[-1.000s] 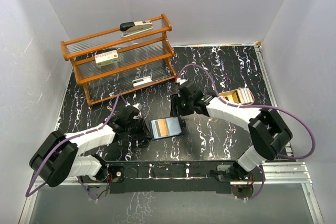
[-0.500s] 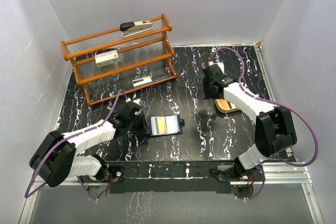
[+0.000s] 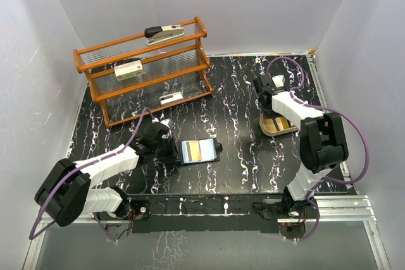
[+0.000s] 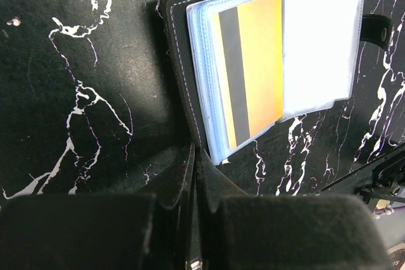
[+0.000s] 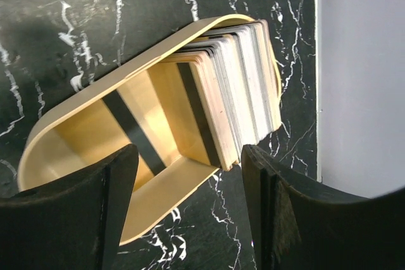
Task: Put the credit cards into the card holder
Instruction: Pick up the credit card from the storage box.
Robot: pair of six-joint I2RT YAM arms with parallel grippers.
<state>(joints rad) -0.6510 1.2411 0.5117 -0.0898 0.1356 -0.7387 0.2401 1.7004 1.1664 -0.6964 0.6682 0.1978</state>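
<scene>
My right gripper keeps moving toward the card's top edge [image 5: 213, 117] until its fingers are on both sides of that edge, because the front credit card faces open space in the tray [image 5: 166, 132].
The black card holder [image 3: 216, 150] lies open at the front middle of the table. One orange credit card [image 4: 250, 74] with a dark stripe sits in its clear left pocket; the right pocket [image 4: 323, 36] looks blank. My left gripper [image 4: 197, 153] is shut on the holder's near left corner. A stack of several more credit cards [image 5: 231, 90] stands on edge in a tan oval tray [image 5: 82, 131] at the right. My right gripper [image 5: 190, 169] hangs open just above the tray's near rim, holding nothing. From above, the right gripper [image 3: 265, 90] sits over the tray [image 3: 276, 131].
An orange wooden rack [image 3: 95, 88] stands at the back left, with a stapler [image 3: 164, 32] on top and a small box [image 3: 128, 69] on its middle shelf. White walls close in both sides and the back. A metal rail [image 3: 323, 102] runs along the table's right edge.
My right arm has swung away from the card holder to the back right over the tray, and its jaws have opened wider. The left gripper stays shut at the holder.
</scene>
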